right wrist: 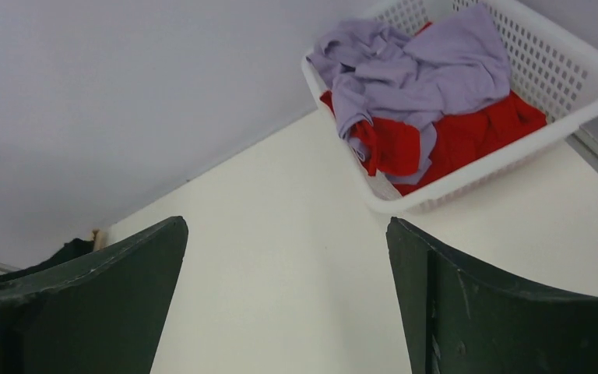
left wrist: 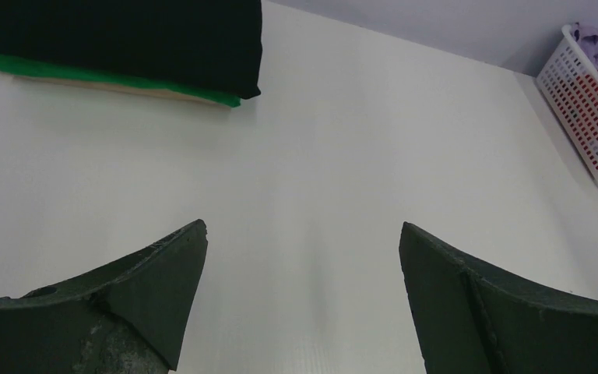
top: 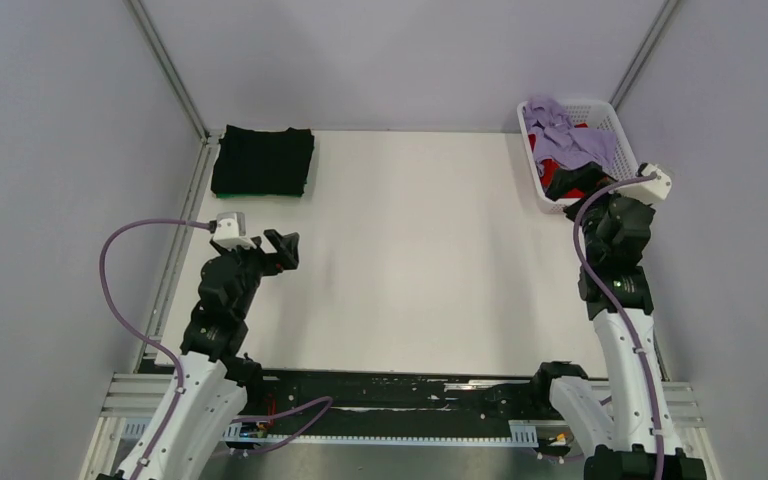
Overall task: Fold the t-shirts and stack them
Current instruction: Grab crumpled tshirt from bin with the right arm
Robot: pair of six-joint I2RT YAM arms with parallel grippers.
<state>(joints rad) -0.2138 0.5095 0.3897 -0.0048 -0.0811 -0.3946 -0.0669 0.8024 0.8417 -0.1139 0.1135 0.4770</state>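
Observation:
The robot's right gripper keeps reaching into the white basket until its open fingers are on both sides of lavender cloth (top: 598, 149), because the lavender t-shirt (top: 563, 138) lies uncovered on top of the red t-shirt.
A folded black t-shirt (top: 262, 160) tops a neat stack at the table's back left. In the left wrist view the black t-shirt (left wrist: 124, 39) lies over a green layer (left wrist: 109, 78) and a cream one. A crumpled lavender t-shirt (right wrist: 420, 70) lies over a red t-shirt (right wrist: 475, 128) inside the white basket (right wrist: 592, 74) at the back right. My left gripper (left wrist: 303, 230) is open above bare table, short of the stack. My right gripper (right wrist: 286, 226) is open too, holding nothing, just in front of the basket's near left corner.
Grey walls with metal rails close in the white table (top: 410, 250) on three sides. The basket (top: 608, 108) sits tight against the right wall. Both arm bases and purple cables stand along the near edge.

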